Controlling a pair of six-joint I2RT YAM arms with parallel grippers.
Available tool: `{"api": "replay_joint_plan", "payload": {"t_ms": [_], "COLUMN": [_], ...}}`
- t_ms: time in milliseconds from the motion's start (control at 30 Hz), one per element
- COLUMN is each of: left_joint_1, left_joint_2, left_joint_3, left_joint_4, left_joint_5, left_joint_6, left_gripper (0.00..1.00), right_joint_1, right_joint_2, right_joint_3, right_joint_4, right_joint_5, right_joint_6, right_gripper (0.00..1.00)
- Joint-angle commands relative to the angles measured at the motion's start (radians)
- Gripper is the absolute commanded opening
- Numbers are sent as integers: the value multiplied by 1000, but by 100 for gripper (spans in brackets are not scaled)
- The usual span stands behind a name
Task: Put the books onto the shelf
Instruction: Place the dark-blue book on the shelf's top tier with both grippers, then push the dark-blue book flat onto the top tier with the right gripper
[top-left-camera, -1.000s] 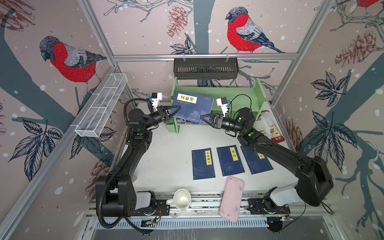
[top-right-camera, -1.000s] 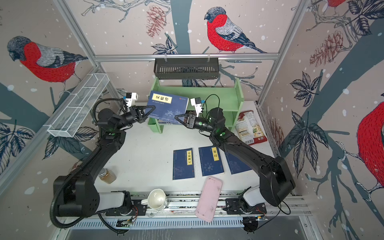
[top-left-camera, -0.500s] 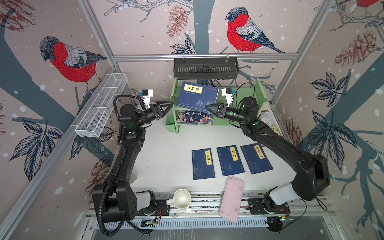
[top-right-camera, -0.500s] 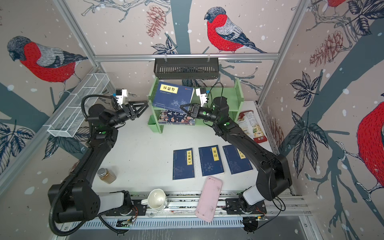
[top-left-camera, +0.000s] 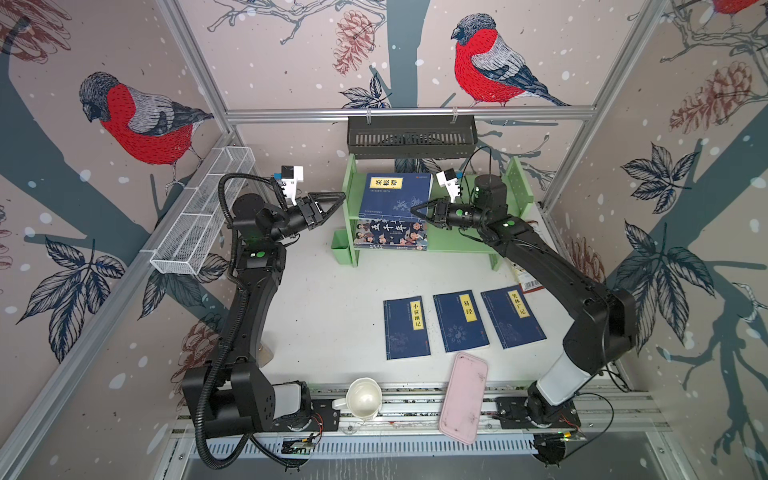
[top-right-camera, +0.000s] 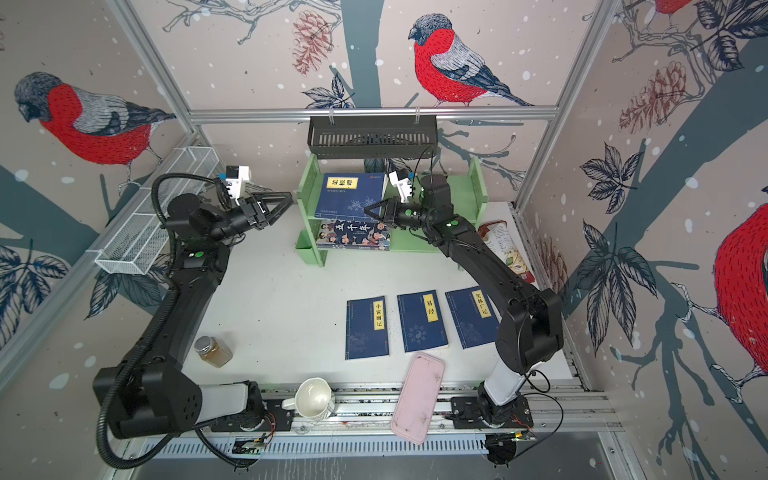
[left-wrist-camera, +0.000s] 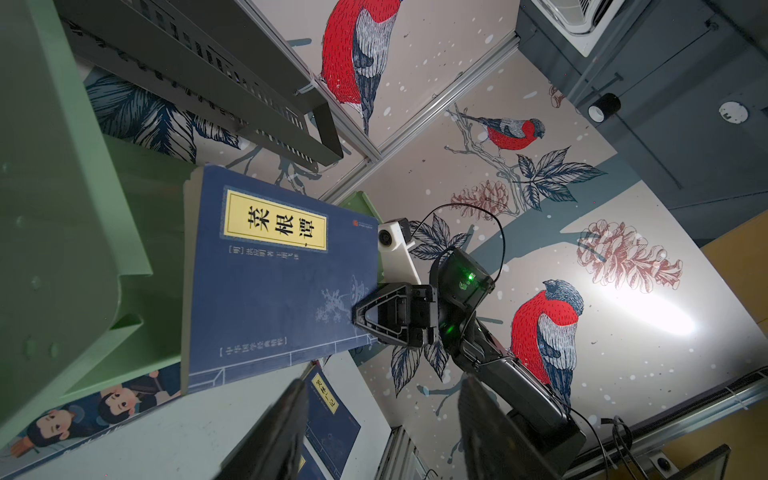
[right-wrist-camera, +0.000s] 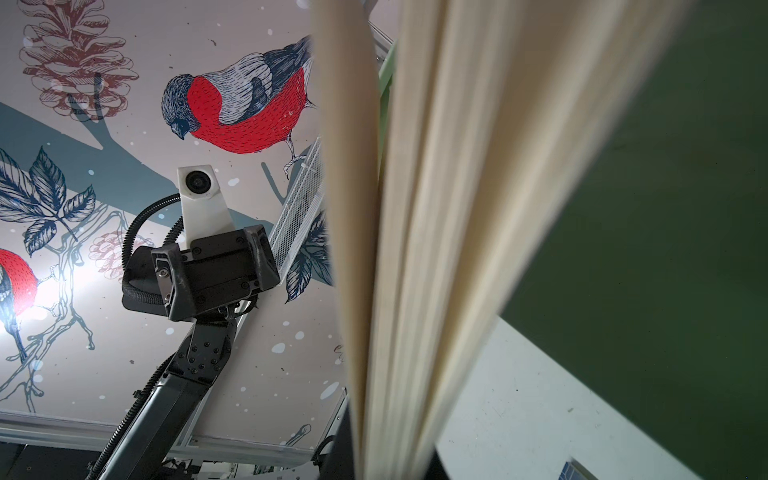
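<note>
I should lay the navy book back flat with my right gripper and push its page edge (top-left-camera: 430, 188) toward the shelf's side panel, because the navy book's front edge (top-left-camera: 385, 217) sticks out past the upper level.
The light green shelf (top-left-camera: 512, 195) (top-right-camera: 473, 195) stands at the back. A navy book with a yellow label (top-left-camera: 395, 195) (top-right-camera: 349, 195) (left-wrist-camera: 266, 282) lies on its upper tier, with the front edge jutting out. My right gripper (top-left-camera: 414, 210) (top-right-camera: 368, 210) (right-wrist-camera: 388, 461) is shut on that book's front right corner, and its page edges (right-wrist-camera: 415, 208) fill the right wrist view. The cartoon book (top-left-camera: 390, 235) (top-right-camera: 353, 235) lies on the lower tier. My left gripper (top-left-camera: 332, 203) (top-right-camera: 282, 203) (left-wrist-camera: 382, 432) hangs open and empty just left of the shelf. Three navy books (top-left-camera: 460, 322) (top-right-camera: 422, 322) lie flat on the table.
A black slotted basket (top-left-camera: 411, 137) hangs above the shelf and a white wire mesh basket (top-left-camera: 203, 220) runs along the left wall. A pink tray (top-left-camera: 463, 397) and a white mug (top-left-camera: 363, 401) sit at the front edge. There is a jar (top-right-camera: 214, 351) at front left and a snack bag (top-right-camera: 505, 249) right of the shelf.
Both grippers held the navy book in front of the shelf. The left one has let go, opened and drawn back left. The right one has carried the book onto the upper tier.
</note>
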Motion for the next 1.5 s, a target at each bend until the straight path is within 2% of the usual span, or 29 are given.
{"api": "replay_joint_plan", "payload": {"t_ms": [0,333,500,767,967,1100,1333,1467], "left_joint_1": [1,1,1,1,1,1,1,1], "left_joint_2": [5,11,18,26,26,23,18,17], "left_joint_3": [-4,-33,-40,-53,-59,-63,-71,-72], "left_joint_4": [41,112,156,215,234,242,245,246], "left_joint_5": [22,30,36,43,45,46,48,50], "left_joint_6": [-14,-73,-108,-157,-173,-178,-184,-186], "left_gripper": [59,59,59,59,60,59,59,59], "right_joint_1": [0,-16,-24,-41,-52,-56,-53,-50], "right_joint_2": [31,132,168,193,198,212,244,262], "right_joint_3": [50,146,199,246,284,340,475,528], "right_joint_4": [7,-56,-108,-198,-278,-381,-605,-675], "right_joint_5": [-27,-37,-50,-47,-19,33,214,283], "right_joint_6": [-2,23,11,-22,-62,-112,-220,-255], "right_gripper": [2,3,7,22,43,52,60,63]}}
